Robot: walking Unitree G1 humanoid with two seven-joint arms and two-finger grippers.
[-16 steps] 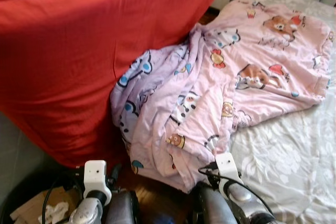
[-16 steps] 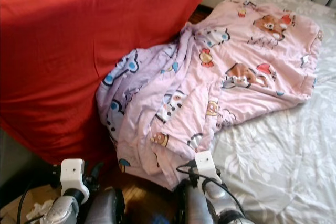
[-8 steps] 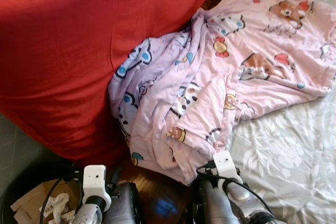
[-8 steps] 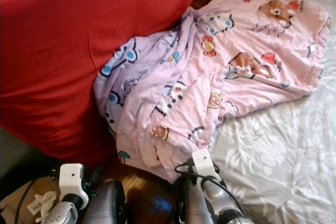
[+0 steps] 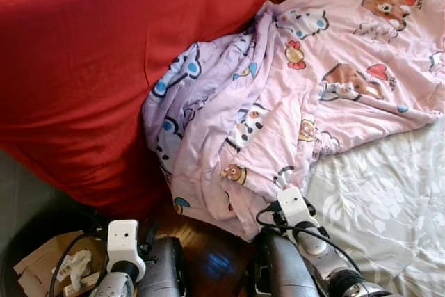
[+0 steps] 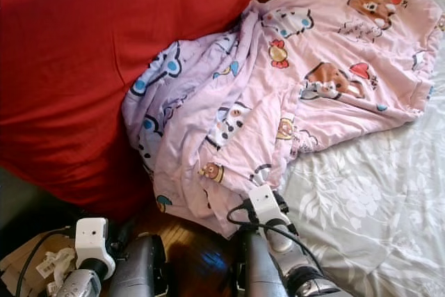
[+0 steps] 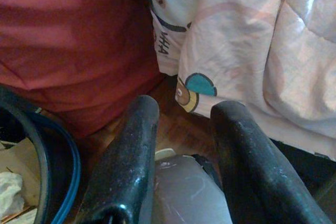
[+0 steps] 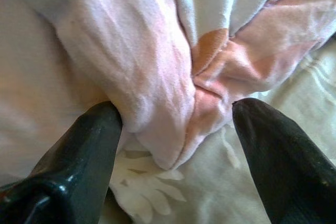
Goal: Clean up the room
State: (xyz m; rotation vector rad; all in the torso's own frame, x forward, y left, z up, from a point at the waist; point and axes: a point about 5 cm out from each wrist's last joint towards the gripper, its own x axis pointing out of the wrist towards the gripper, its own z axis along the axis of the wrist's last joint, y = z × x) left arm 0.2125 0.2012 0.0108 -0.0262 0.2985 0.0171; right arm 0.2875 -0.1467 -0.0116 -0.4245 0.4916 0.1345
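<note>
The cartoon prints stop short at the loose folds (image 5: 281,174). I expect the pink blanket (image 5: 278,109) to spread open and reveal hidden bear print when I pull its hem.
A pink cartoon-print blanket (image 5: 299,95) lies crumpled across the bed, and its lower folds hang off the edge toward the wooden floor. My right gripper (image 8: 176,124) is open at the blanket's lower edge. A pink fold (image 8: 168,77) sits between its fingers, and one finger (image 8: 89,145) touches the cloth. My left gripper (image 7: 184,111) is open and holds nothing. It is low over the floor, just short of the blanket's hanging hem (image 7: 194,85). Both silver arms rise from the bottom of the eye views, the right arm (image 5: 306,255) beside the bed.
A big red cover (image 5: 90,53) drapes the left side, against the blanket. The bed's pale floral sheet (image 5: 389,199) spreads to the right. A dark bin (image 5: 42,269) with cardboard and paper stands at the lower left. Dark wooden floor (image 5: 208,259) shows between the arms.
The view has tipped downward, so the whole scene has slid up the picture. My right arm has edged forward to the blanket's lower edge. The blanket lies as before.
</note>
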